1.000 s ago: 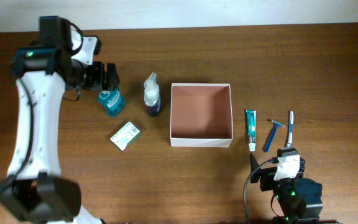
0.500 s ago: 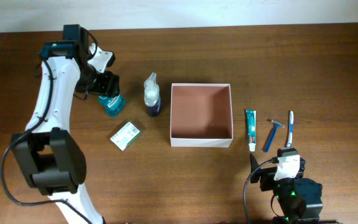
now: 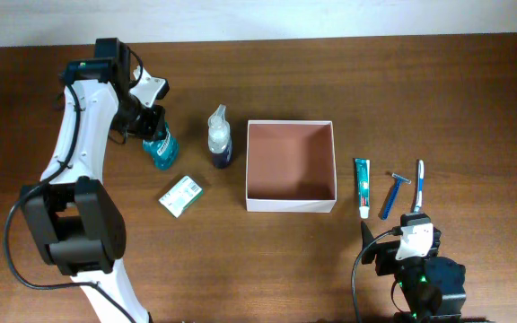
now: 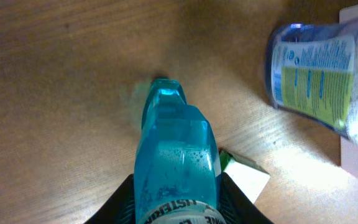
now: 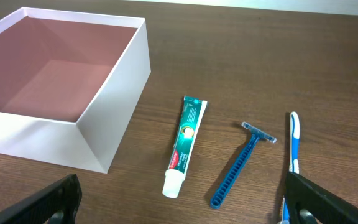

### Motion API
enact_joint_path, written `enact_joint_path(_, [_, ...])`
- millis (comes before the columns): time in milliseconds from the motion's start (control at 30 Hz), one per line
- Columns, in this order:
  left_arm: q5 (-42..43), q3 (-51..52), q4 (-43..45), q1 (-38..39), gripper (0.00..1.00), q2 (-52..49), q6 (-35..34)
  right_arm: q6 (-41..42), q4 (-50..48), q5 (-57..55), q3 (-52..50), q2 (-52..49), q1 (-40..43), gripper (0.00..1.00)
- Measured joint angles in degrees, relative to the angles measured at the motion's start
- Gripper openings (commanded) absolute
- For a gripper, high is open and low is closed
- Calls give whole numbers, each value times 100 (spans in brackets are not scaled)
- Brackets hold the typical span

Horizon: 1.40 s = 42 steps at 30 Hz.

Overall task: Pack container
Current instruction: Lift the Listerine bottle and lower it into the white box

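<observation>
The left gripper has its fingers closed around both sides of the blue mouthwash bottle (image 3: pixel 162 151), so it should next lift the bottle higher, then carry it over to the empty container (image 3: pixel 290 161) and let go of the bottle inside.
The container (image 3: pixel 290 205) is a shallow white box with a reddish-brown inside at the table's middle, and nothing lies in it. Its near corner also shows in the right wrist view (image 5: pixel 36 140). To its left, a blue mouthwash bottle (image 3: pixel 161 149) stands on the wood. My left gripper (image 3: pixel 153 126) is shut on it, the black fingers pressed against both sides of the bottle (image 4: pixel 176 149). My right gripper (image 5: pixel 185 211) stands open low at the front right, nothing between its fingers.
A clear spray bottle (image 3: pixel 219 137) stands between the mouthwash and the container. A small green-and-white box (image 3: pixel 180 195) lies in front of them. Right of the container lie a toothpaste tube (image 3: pixel 363 187), a blue razor (image 3: pixel 391 194) and a toothbrush (image 3: pixel 417 184).
My left arm has come down over the mouthwash bottle, and its jaws have gone from wide open to shut on it. The right arm has not moved.
</observation>
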<state>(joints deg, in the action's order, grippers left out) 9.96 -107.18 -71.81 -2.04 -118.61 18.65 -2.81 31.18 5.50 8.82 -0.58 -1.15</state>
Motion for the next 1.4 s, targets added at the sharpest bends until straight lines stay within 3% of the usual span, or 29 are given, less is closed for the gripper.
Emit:
enact_joint_path(133, [-39,-702,-1003,4,12,-57,-197,2,2,0,0,0,0,99])
enact_joint_path(233, [-52,-1513,-1659,4,1,-94,-389,2,-2,0,0,0,0,99])
enact_joint_path(433, [-59,-3012,-2433,129,1,133,-732,2,0,0,0,0,0,99])
enact_joint_path(800, [-66,-3329,-2505,2039,1,1294,-1552,-2,0,0,0,0,0,99])
enact_joint_path(900, [-48,-3283,-2363,2715,1,1300,-1867,-2,0,0,0,0,0,99])
enact_joint_path(1067, [-96,-2695,-1156,3447,1,1167,-2197,2,0,0,0,0,0,99])
enact_joint_path(1400, [-179,-1757,249,4046,1,-667,-2371,0,0,0,0,0,0,99])
